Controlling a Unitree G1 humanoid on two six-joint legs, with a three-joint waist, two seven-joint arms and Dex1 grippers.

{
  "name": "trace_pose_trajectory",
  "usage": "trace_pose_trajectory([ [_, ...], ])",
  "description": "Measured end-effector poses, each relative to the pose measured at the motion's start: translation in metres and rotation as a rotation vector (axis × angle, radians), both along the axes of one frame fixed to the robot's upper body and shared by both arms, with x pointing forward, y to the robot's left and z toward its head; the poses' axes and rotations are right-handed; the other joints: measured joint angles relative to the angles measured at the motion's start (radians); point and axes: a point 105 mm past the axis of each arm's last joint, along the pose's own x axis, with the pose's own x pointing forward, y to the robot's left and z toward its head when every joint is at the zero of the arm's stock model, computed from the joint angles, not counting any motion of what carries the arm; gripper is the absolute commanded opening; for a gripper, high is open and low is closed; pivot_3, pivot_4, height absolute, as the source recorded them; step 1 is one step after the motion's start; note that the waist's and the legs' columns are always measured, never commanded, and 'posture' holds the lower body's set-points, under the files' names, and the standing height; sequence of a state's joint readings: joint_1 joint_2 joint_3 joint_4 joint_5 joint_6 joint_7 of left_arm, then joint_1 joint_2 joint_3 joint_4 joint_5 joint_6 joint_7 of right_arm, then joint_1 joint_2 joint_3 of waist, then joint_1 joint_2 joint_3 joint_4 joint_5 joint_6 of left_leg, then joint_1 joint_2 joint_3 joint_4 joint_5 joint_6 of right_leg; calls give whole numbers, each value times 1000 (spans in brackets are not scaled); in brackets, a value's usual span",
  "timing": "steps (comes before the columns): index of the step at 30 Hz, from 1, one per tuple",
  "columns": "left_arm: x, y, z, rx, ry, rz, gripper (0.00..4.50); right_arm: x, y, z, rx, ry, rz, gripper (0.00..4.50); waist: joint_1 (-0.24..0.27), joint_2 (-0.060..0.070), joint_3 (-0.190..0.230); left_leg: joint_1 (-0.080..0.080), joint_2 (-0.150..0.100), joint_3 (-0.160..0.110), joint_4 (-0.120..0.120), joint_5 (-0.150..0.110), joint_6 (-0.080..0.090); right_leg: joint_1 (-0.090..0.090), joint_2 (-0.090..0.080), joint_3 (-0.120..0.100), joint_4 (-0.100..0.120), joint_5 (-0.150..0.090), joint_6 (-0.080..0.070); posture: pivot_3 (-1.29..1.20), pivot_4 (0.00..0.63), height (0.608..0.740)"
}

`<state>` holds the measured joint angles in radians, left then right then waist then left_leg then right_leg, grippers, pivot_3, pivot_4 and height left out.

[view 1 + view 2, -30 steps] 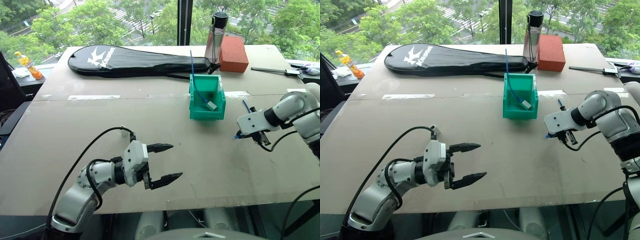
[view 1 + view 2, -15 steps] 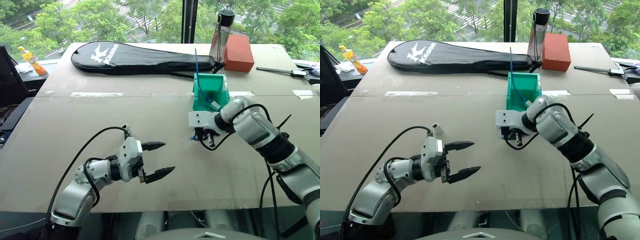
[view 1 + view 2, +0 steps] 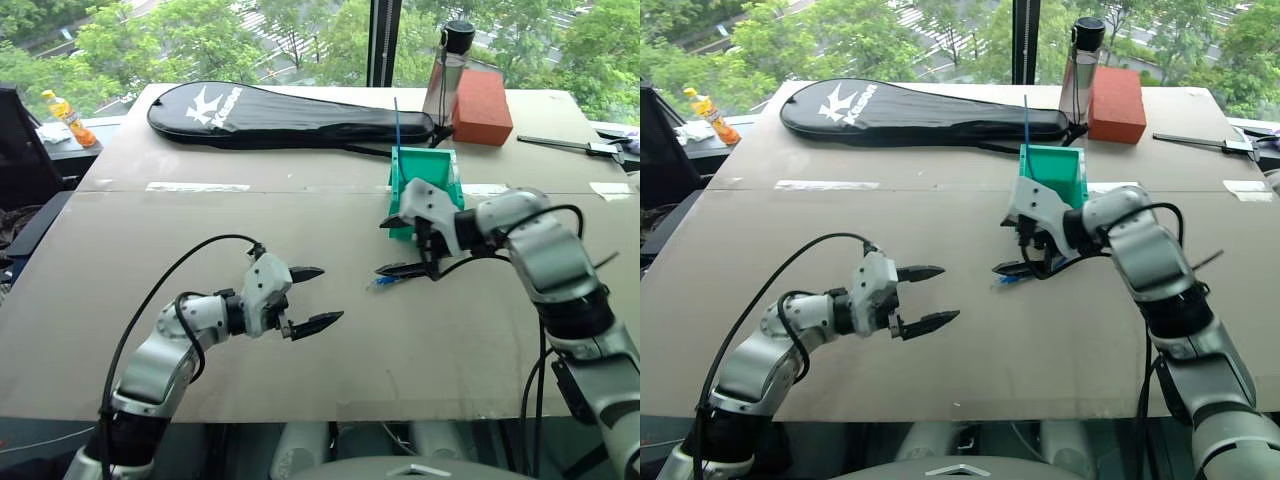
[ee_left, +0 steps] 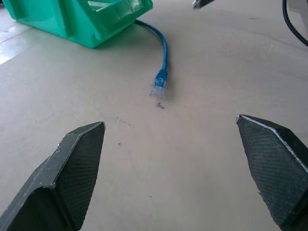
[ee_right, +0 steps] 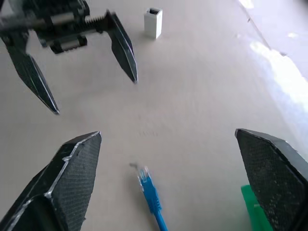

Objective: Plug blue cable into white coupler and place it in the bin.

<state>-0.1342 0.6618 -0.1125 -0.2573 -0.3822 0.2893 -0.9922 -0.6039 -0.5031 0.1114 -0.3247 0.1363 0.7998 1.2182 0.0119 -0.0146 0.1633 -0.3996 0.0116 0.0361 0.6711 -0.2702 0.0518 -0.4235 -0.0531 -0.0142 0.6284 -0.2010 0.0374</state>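
Observation:
Next, my left gripper pinches the plug's clear end (image 4: 158, 90) and lifts it for my right gripper to take, since the blue cable's plug (image 3: 382, 281) lies on the table with that end toward my left gripper.
The blue cable (image 4: 162, 62) lies on the table, its clear plug (image 3: 382, 282) free on the surface just in front of the teal bin (image 3: 425, 190). My right gripper (image 3: 385, 246) hangs open just above that plug, pointing left, with nothing between its fingers. My left gripper (image 3: 330, 294) is open too, low over the table a short way left of the plug and facing it. The white coupler (image 5: 153, 22) stands upright on the table beyond the left gripper (image 5: 96, 95) in the right wrist view.
A stiff blue cable (image 3: 395, 125) sticks up out of the bin. At the back lie a black racket case (image 3: 280, 108), a bottle (image 3: 447, 75) and a red brick (image 3: 482, 92). A thin tool (image 3: 570, 146) lies far right.
My right gripper carried the blue cable leftward past the bin's front, then opened and let it go onto the table. My left gripper edged forward toward the plug.

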Motion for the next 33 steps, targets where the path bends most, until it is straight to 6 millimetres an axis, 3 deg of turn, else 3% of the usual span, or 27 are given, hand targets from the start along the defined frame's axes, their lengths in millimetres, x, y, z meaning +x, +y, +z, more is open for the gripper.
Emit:
trace_pose_trajectory([
  [3, 13, -4, -3, 35, -16, -25, 4500, -17, -25, -6, 109, -14, -97, 4447, 5, 0, 0, 0, -1, 0, -1, 0, 0, 1, 0, 0, -1, 0, 0, 0, 150, 740],
  [6, 28, -9, -9, 66, -23, -49, 4500, -46, -62, -31, 198, 38, -241, 4447, 23, 0, -1, 1, -2, -2, 0, 0, 0, 4, 0, -1, -1, -2, 3, 0, 150, 740],
  [8, 36, -11, -16, 87, -12, -53, 4500, -55, -76, -32, 226, 40, -302, 4447, 6, 1, 0, 1, -2, 1, 1, 0, 1, 3, 0, 2, -1, -2, 3, 0, 150, 740],
  [11, 42, -26, -15, 86, -32, -91, 4500, -64, -84, -22, 224, -29, -323, 4447, -4, 0, 0, 4, -1, 1, 3, 0, 1, 5, 2, 3, -1, -1, 5, 0, 150, 740],
  [17, 47, -57, -13, 92, -41, -161, 4500, -77, -99, -27, 135, -84, -327, 4447, 1, 0, -1, 4, -1, -1, 4, 0, 1, 7, 3, 3, 0, -1, 5, 0, 150, 740],
  [26, 54, -59, -24, 144, -3, -119, 4500, -79, -111, -26, 87, -112, -255, 4447, 2, -1, -1, 4, -1, -1, 4, 0, 1, 7, 3, 3, -1, -1, 5, 0, 150, 740],
  [29, 54, -62, -26, 146, 3, -119, 3874, -77, -111, -24, 79, -119, -231, 4500, 2, -1, 0, 4, -1, -1, 5, 0, 1, 7, 3, 3, -1, -1, 5, 0, 150, 740],
  [33, 53, -64, -27, 140, 0, -115, 1962, -76, -109, -24, 86, -109, -222, 4500, 2, -1, -1, 3, -1, -2, 5, 0, 1, 7, 3, 2, -1, -1, 5, 0, 150, 740],
])
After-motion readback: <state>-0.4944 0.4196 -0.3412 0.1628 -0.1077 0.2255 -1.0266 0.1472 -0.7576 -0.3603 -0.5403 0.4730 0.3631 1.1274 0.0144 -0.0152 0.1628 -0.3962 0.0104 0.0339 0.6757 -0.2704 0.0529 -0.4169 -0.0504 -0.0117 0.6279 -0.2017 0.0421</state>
